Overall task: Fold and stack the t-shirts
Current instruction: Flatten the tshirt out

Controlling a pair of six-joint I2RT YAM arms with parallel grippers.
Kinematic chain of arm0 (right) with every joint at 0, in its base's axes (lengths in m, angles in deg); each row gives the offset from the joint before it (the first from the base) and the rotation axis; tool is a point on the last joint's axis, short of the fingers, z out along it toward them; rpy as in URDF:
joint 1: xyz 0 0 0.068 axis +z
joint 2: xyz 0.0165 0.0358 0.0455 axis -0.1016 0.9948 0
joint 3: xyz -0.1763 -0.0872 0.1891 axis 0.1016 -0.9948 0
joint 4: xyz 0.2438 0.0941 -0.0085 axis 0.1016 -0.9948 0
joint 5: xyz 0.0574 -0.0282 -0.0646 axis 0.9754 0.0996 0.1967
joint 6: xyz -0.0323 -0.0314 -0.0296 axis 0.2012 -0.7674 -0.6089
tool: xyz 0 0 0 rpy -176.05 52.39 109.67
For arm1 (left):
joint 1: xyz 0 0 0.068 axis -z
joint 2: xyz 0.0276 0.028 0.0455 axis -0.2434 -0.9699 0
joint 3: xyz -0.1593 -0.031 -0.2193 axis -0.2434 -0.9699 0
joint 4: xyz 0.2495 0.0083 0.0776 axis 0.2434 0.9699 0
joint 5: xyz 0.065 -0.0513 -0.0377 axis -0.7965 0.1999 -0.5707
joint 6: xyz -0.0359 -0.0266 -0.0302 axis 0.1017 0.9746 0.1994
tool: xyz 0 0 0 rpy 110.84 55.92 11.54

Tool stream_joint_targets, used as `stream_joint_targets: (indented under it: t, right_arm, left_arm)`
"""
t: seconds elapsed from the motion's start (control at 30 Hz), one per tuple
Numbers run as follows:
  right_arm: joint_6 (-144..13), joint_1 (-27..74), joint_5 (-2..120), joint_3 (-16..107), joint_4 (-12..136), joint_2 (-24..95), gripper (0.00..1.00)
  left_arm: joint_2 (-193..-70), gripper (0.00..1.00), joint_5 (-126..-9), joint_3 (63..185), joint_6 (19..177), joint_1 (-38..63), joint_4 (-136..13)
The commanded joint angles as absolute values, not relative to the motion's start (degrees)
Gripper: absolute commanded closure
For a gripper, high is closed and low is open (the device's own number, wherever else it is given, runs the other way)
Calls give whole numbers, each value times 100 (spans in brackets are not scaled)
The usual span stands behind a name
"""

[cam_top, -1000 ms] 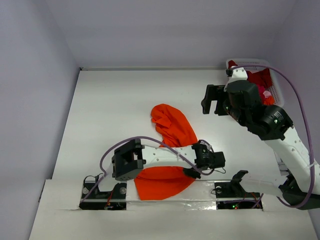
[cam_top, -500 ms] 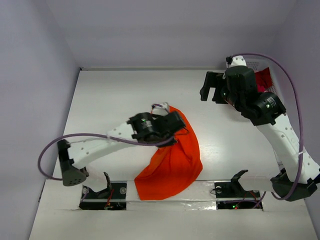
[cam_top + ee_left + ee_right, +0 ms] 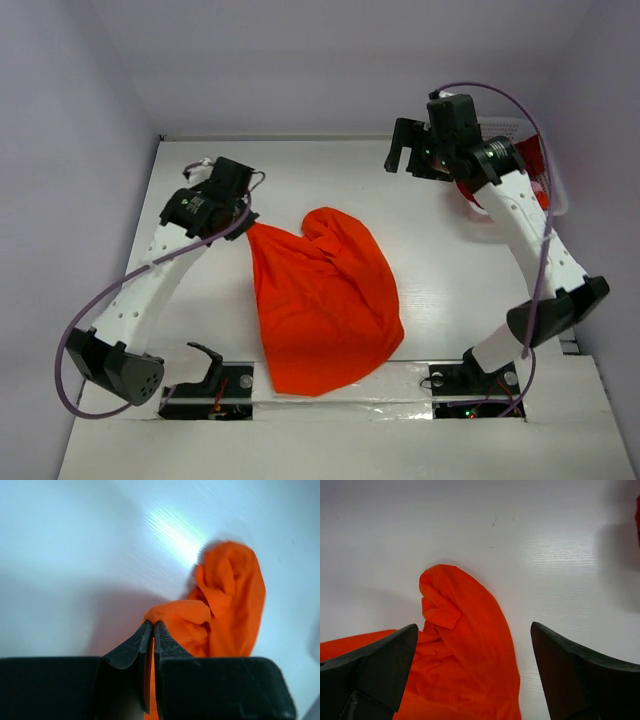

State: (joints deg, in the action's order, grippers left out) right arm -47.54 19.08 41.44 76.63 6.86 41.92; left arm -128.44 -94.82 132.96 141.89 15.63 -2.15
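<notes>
The t-shirt's corner is in my left gripper and the bunched top (image 3: 325,222) lies open, so my right gripper should keep going down to the top's inner fold (image 3: 326,243) and close there.
The bright orange t-shirt (image 3: 320,300) lies crumpled and spread on the white table, from the middle down to the near edge. My left gripper (image 3: 247,222) is shut on its upper left corner, and the left wrist view shows orange cloth (image 3: 220,605) pinched between the closed jaws (image 3: 152,626). My right gripper (image 3: 403,160) is open and empty, raised over the far right of the table. The right wrist view shows the shirt's bunched top (image 3: 457,645) below its spread fingers (image 3: 380,655). A dark red shirt (image 3: 532,160) lies in the basket behind the right arm.
The white lattice basket (image 3: 556,195) stands at the far right corner, mostly hidden by the right arm. Grey walls close the table on the left, back and right. The arm bases (image 3: 200,378) sit at the near edge.
My left gripper has carried the shirt's corner up and to the left, spreading the cloth wider. My right gripper has moved a little farther back and left, still open.
</notes>
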Motion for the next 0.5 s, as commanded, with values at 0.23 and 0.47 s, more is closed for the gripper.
stream_joint_targets:
  t: [0.23, 0.47]
  right_arm:
    - [-4940, 1667, 6389, 8614, 961, 5769, 1]
    - [-5019, 1904, 6858, 8230, 987, 6448, 7]
  left_arm:
    - [-12595, 100, -8237, 12321, 12537, -1083, -1426]
    - [-12876, 100, -7859, 11925, 12299, -1681, -1857]
